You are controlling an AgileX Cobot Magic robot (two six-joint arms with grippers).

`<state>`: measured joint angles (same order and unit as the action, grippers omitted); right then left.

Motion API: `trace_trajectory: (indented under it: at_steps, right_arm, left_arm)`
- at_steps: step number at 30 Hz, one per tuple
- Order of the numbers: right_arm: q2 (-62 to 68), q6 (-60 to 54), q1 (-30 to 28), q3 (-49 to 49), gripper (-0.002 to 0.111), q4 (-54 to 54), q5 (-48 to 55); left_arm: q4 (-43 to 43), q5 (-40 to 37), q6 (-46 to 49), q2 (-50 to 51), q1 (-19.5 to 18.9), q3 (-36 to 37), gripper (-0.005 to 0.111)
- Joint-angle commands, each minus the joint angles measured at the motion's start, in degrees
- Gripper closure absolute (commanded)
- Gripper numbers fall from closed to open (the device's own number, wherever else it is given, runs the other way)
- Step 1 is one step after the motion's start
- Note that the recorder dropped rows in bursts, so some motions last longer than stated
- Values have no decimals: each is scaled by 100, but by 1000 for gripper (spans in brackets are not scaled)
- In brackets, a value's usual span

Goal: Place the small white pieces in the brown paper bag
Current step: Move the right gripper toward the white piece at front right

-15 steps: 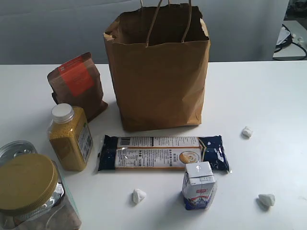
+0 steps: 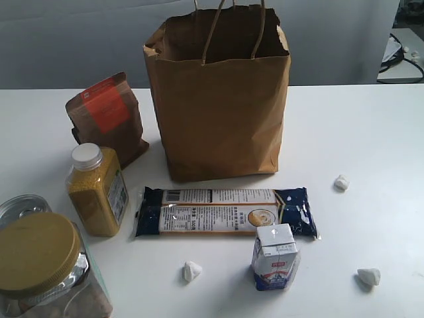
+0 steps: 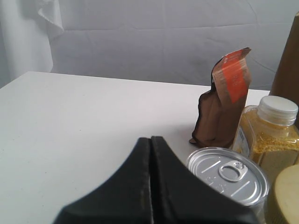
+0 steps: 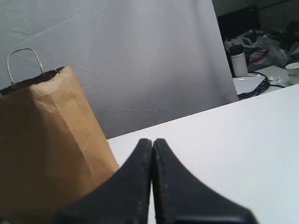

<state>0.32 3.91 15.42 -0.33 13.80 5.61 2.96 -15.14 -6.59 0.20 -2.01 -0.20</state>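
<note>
The brown paper bag (image 2: pixel 222 122) has a thin, wavy rim (image 2: pixel 284 44), so I expect the bag to bend and move when I brush against it while I carry a piece.
Three small white pieces lie on the white table: one (image 2: pixel 192 270) near the front, left of the milk carton, one (image 2: pixel 369 276) at the front right, one (image 2: pixel 341 181) right of the bag. The tall brown paper bag (image 2: pixel 222 99) stands open at the back centre; its side (image 4: pixel 42 140) also shows in the right wrist view. Neither gripper appears in the exterior view. My left gripper (image 3: pixel 151 140) is shut with nothing in it, beside a tin can. My right gripper (image 4: pixel 153 141) is shut and empty, near the bag.
A small brown pouch with orange label (image 2: pixel 106 119) stands left of the bag. A yellow-grain bottle (image 2: pixel 96 189), a tin can (image 3: pixel 229 175) and a gold-lidded jar (image 2: pixel 40 262) crowd the front left. A long blue packet (image 2: pixel 222 212) and a white-and-blue milk carton (image 2: pixel 273 257) lie in front of the bag.
</note>
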Motion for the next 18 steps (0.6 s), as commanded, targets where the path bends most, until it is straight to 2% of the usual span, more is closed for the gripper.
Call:
trace_trajectory:
  at_steps: [1,7,14,18]
  right_arm:
    - [48,-85,5,-663,108,336,408]
    - [1389,-435,5,-1749,108,336,1693]
    - [4011,-1330,5,-3054,108,419,4447]
    - [5694,-1483,5,-3310,108,435,5251]
  left_arm:
    - [-45,13,-31,-20,31,20,107]
    - [-45,13,-31,-20,31,20,107]
    - [-45,13,-31,-20,31,20,107]
    - [-45,13,-31,-20,31,20,107]
